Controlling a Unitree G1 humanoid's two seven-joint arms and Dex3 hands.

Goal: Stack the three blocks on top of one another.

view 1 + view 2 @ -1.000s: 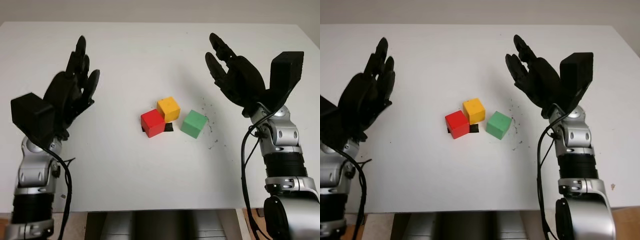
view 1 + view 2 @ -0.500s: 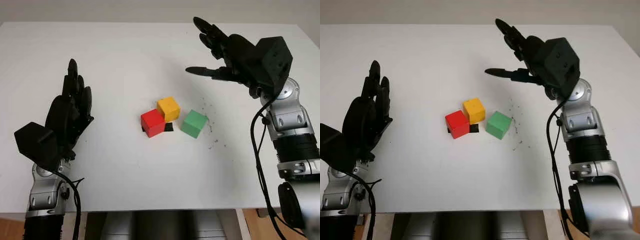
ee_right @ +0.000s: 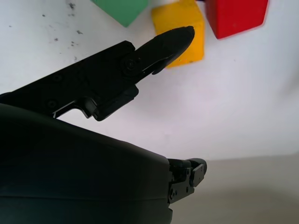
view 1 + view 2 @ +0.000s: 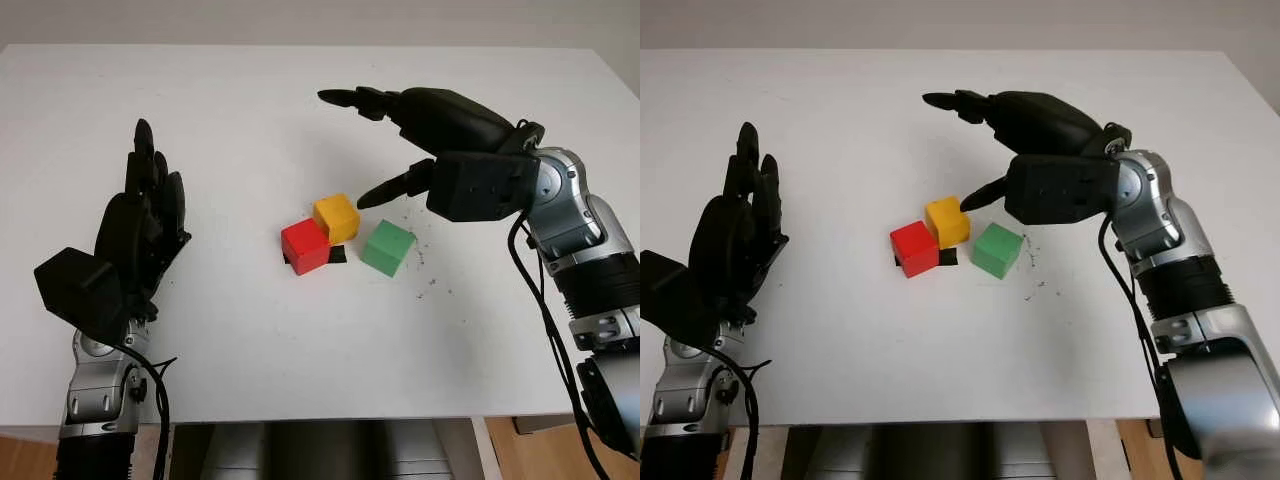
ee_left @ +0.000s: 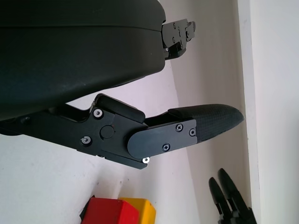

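The yellow block (image 4: 337,218) will come away by itself when I lift it, because a narrow gap (image 3: 208,31) shows beside the red block.
Three blocks sit together mid-table: a red block (image 4: 306,246), a yellow block (image 4: 337,216) touching it behind, and a green block (image 4: 388,247) a little to the right. My right hand (image 4: 375,140) hovers open above and just behind the yellow and green blocks, palm down, thumb pointing toward the yellow block (image 3: 183,36). It holds nothing. My left hand (image 4: 140,230) is open at the table's left side, well apart from the blocks. The red block (image 5: 108,212) and the yellow block (image 5: 141,212) also appear past its thumb in the left wrist view.
A white table (image 4: 250,120) carries the blocks. A small black mark (image 4: 338,254) lies beneath the red and yellow blocks, and dark specks (image 4: 428,285) dot the surface right of the green block. The table's front edge (image 4: 320,415) runs near the bottom.
My right hand has swung left from the far right, turning palm down over the blocks. My left hand dropped lower at first, then stayed still. The blocks have not moved.
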